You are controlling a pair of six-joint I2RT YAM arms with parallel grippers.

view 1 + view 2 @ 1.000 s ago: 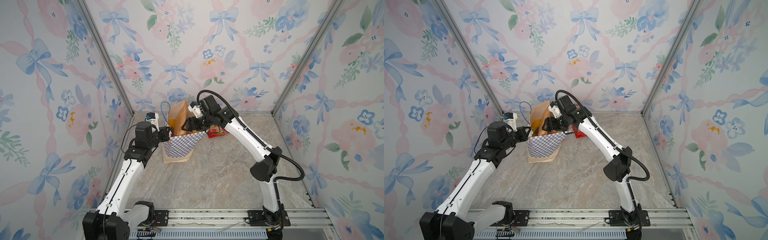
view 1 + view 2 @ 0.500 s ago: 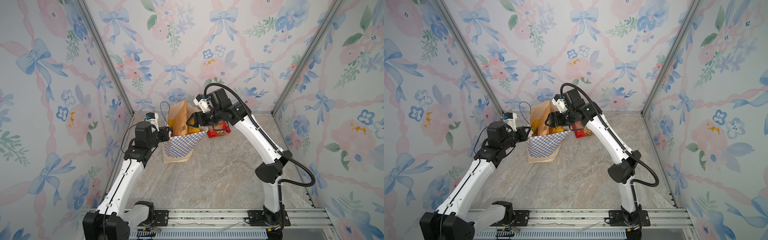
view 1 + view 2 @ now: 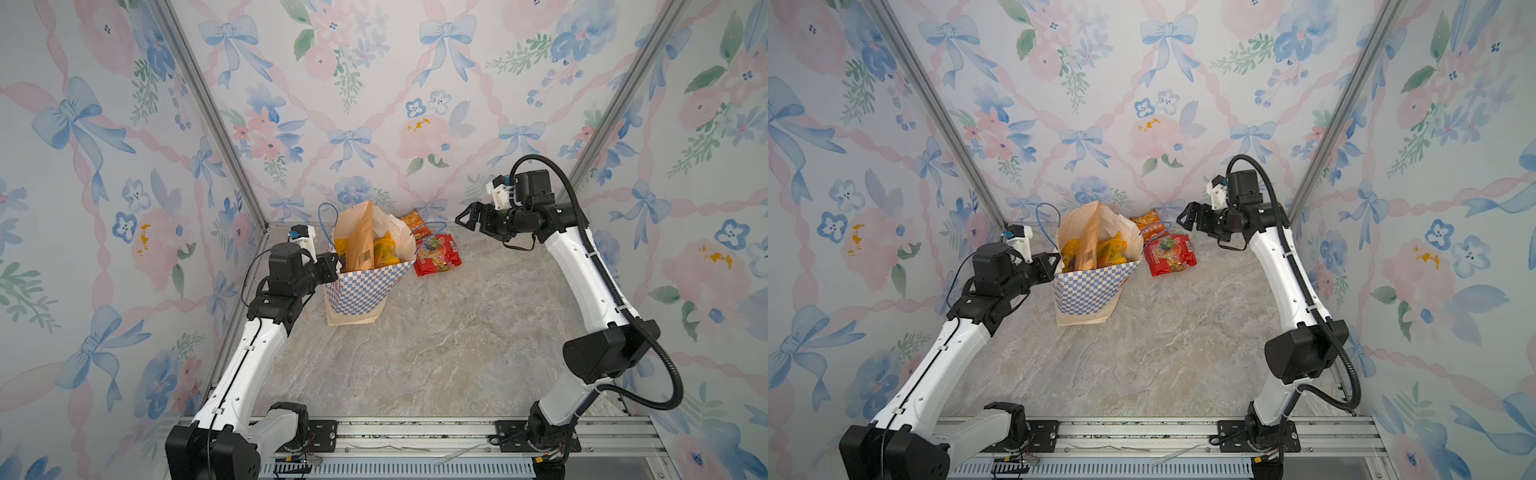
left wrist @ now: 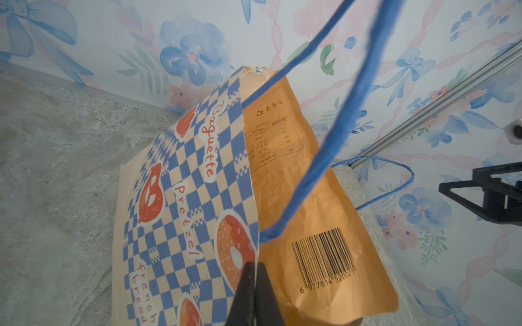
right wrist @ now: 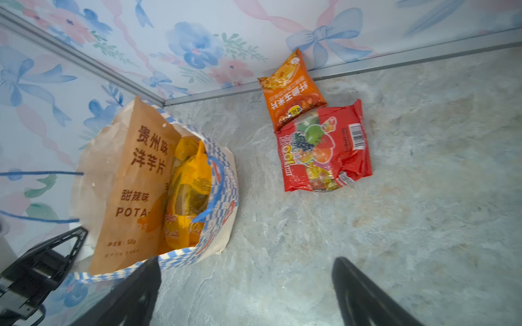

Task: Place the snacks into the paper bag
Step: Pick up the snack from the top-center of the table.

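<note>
I should keep lowering my right gripper with its fingers open until they straddle that end's sealed edge (image 3: 456,256), as the red packet's barcode end (image 3: 451,249) lies clear of the orange packet.
The blue-and-white checkered paper bag (image 3: 361,291) (image 3: 1086,293) stands at the back left, mouth open. A tan kraft pouch (image 3: 359,239) (image 5: 135,183) and yellow packets (image 3: 384,253) (image 5: 189,192) stick out of it. My left gripper (image 3: 334,266) (image 4: 255,271) is shut on the paper bag's rim (image 4: 251,197), beside the pouch's barcode side. On the table right of the bag lie a red snack packet (image 3: 438,255) (image 5: 324,152) and an orange one (image 3: 413,222) (image 5: 291,93). My right gripper (image 3: 467,218) (image 5: 245,262) hangs open and empty in the air, right of these two packets.
The bag's blue cord handles (image 4: 324,141) stick out at its left and right sides. Floral walls close in behind and at both sides, and a metal rail (image 3: 415,436) runs along the front edge. The marble tabletop (image 3: 436,353) spreads in front of the bag.
My right gripper has pulled back from the bag's mouth, up and to the right, and its jaws have opened wider. The kraft pouch stays in the bag. The left arm has not moved.
</note>
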